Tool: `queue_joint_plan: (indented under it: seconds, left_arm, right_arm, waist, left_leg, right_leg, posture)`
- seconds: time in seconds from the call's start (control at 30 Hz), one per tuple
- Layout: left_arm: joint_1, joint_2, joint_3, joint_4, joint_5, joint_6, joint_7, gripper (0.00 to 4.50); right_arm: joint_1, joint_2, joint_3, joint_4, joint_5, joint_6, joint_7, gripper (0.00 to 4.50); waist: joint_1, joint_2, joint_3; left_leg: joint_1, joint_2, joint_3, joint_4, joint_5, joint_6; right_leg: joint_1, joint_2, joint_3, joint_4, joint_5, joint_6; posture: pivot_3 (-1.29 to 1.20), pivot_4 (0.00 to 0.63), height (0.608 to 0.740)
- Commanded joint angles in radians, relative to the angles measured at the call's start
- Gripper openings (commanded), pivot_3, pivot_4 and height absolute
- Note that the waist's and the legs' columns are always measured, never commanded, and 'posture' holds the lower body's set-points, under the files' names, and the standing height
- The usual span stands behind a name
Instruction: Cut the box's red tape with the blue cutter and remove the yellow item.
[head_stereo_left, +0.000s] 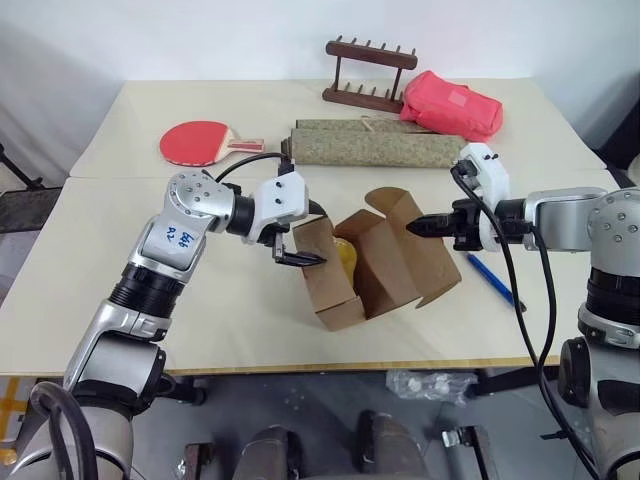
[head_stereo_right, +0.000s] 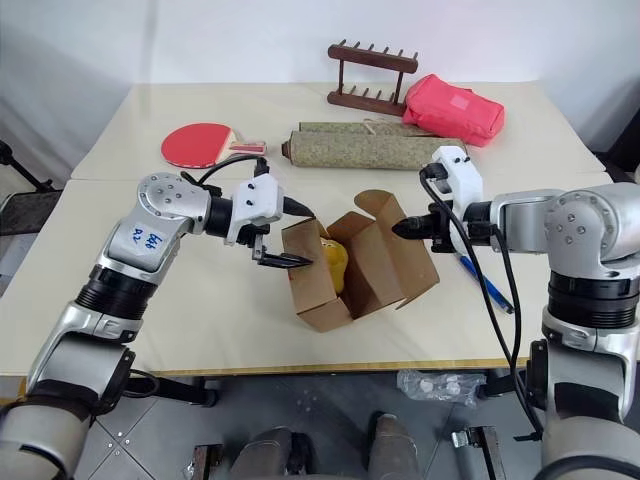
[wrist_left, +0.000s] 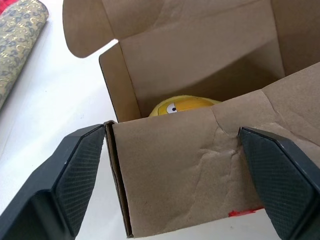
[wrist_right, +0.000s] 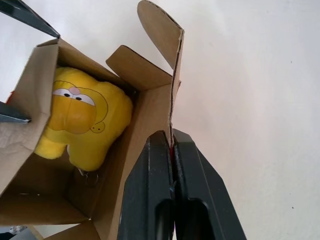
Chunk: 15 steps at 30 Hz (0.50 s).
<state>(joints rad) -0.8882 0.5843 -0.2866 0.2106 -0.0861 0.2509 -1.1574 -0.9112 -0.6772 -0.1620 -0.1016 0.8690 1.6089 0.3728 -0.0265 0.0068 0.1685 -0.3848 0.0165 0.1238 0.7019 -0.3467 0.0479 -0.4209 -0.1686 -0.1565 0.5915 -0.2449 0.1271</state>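
The tilted box's side (head_stereo_right: 308, 265) is between my left gripper and the yellow item (head_stereo_right: 336, 264). My left gripper should move back first, then reach in from above.
The brown box (head_stereo_left: 385, 265) sits tilted at the table's middle with its lid flaps (wrist_right: 160, 35) open. The yellow item (wrist_right: 82, 117), a soft toy with a cartoon face, lies inside it. My right gripper (head_stereo_left: 412, 228) is shut on the edge of the lid flap at the box's right. My left gripper (head_stereo_left: 310, 238) is open, with its fingers (wrist_left: 75, 175) both outside the box, at the back end of the box's left wall. A scrap of red tape (wrist_left: 245, 212) shows at that wall's lower edge. The blue cutter (head_stereo_left: 490, 280) lies on the table to the right of the box, below my right arm.
A red paddle (head_stereo_left: 198, 141) lies at the back left. Behind the box lies a rolled patterned mat (head_stereo_left: 375, 148). Farther back stand a wooden rack (head_stereo_left: 368, 75) and a pink-red pouch (head_stereo_left: 450, 105). The table's front edge (head_stereo_left: 300, 368) runs close below the box.
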Motion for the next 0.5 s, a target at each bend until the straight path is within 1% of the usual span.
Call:
queue_joint_plan:
  seconds: [0.03,0.13,0.23,0.3,0.33,0.4,0.43,0.5]
  left_arm:
    - [0.089,0.037,-0.087,0.037,0.104,0.051,-0.001,4.5]
    - [0.107,0.053,-0.08,0.018,0.1,0.064,0.003,4.5]
    - [0.121,0.06,-0.075,0.016,0.101,0.066,0.013,4.5]
    - [0.125,0.054,-0.072,0.017,0.105,0.066,0.02,4.5]
    - [0.124,0.044,-0.07,0.029,0.11,0.06,0.027,4.5]
    - [0.117,0.014,-0.063,0.064,0.121,0.042,0.052,4.5]
    - [0.115,0.001,-0.057,0.076,0.125,0.035,0.063,4.5]
    - [0.112,-0.01,-0.052,0.088,0.132,0.028,0.066,4.5]
  right_arm:
    - [0.001,-0.008,-0.024,-0.05,0.143,0.005,-0.051,0.05]
    - [0.018,-0.019,-0.038,-0.05,0.218,0.005,-0.112,0.05]
    - [0.079,-0.015,-0.059,-0.043,0.253,0.005,-0.17,0.05]
    - [0.106,-0.012,-0.065,-0.041,0.263,0.005,-0.196,0.05]
    - [0.119,-0.001,-0.071,-0.032,0.264,0.005,-0.207,0.05]
    - [0.163,0.039,-0.07,-0.013,0.229,0.005,-0.22,0.05]
    - [0.181,0.057,-0.068,-0.009,0.216,0.005,-0.225,0.05]
    - [0.2,0.083,-0.065,-0.01,0.192,0.005,-0.228,0.05]
  waist:
    - [0.0,0.002,-0.002]
    - [0.001,0.004,-0.005]
    - [0.01,0.004,-0.009]
    - [0.02,0.005,-0.008]
    - [0.026,0.006,-0.007]
    - [0.037,0.004,-0.007]
    - [0.042,0.003,-0.007]
    - [0.049,0.004,-0.007]
  left_leg:
    - [0.0,0.0,0.0,0.0,0.0,0.0]
    - [0.001,0.0,0.0,0.0,0.0,0.0]
    - [0.012,0.0,-0.001,-0.004,-0.001,0.001]
    - [0.014,0.0,-0.001,-0.004,-0.003,0.002]
    - [0.012,-0.001,0.0,-0.004,-0.004,0.003]
    - [0.005,-0.002,0.001,-0.002,-0.003,0.004]
    - [0.001,-0.002,-0.003,0.0,-0.002,0.004]
    - [-0.002,-0.003,-0.002,0.002,-0.002,0.004]
  right_leg:
    - [0.0,0.0,0.0,0.0,0.0,0.0]
    - [0.001,0.0,0.0,0.0,0.0,0.0]
    - [0.011,0.0,-0.001,-0.003,0.0,0.0]
    - [0.014,-0.001,0.0,-0.003,0.0,0.0]
    - [0.012,-0.002,0.0,-0.005,0.0,0.0]
    - [0.006,-0.004,0.0,-0.004,0.0,0.0]
    - [0.004,-0.004,-0.001,-0.003,0.0,0.0]
    - [0.002,-0.004,-0.001,-0.002,0.0,0.001]
  posture:
    - [0.0,0.15,0.74]
    - [0.0,0.15,0.74]
    - [0.0,0.15,0.74]
    - [0.0,0.15,0.74]
    - [0.0,0.15,0.74]
    - [0.0,0.15,0.74]
    - [0.0,0.15,0.74]
    - [0.0,0.15,0.74]
